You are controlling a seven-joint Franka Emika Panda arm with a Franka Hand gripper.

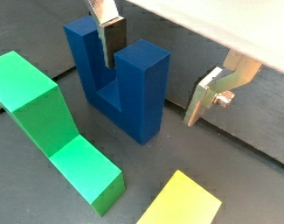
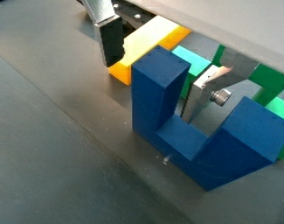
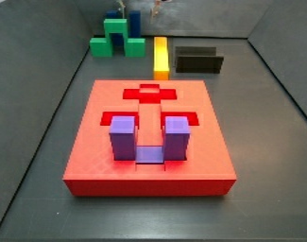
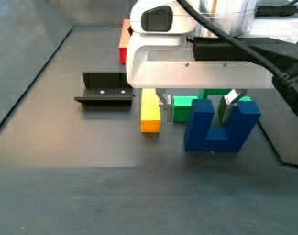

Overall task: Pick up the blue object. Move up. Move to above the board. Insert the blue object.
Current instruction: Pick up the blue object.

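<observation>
I expect the blue object [image 1: 141,87] to sink only its base when I put it in at the far cut-out, because the purple block [image 3: 149,154] sits with its prongs above the board.
The blue object [image 1: 123,92] is a dark blue U-shaped block standing upright on the dark floor, prongs up. It shows in both wrist views [image 2: 197,131] and in both side views [image 4: 221,130], small at the far end in one of them [image 3: 118,17]. My gripper [image 1: 155,86] is open and low around one prong. One finger [image 1: 107,37] is in the slot between the prongs and the other finger [image 1: 210,94] is outside, with a gap to the block. The gripper also shows in the other wrist view [image 2: 155,86] and in a side view [image 4: 225,99]. The red board [image 3: 118,109] lies apart from the block.
A purple U-shaped block [image 3: 149,139] sits in a cut-out of the board. A green stepped block [image 1: 51,122] stands close beside the blue object. A yellow bar [image 4: 151,110] and the dark fixture [image 4: 104,90] are near it.
</observation>
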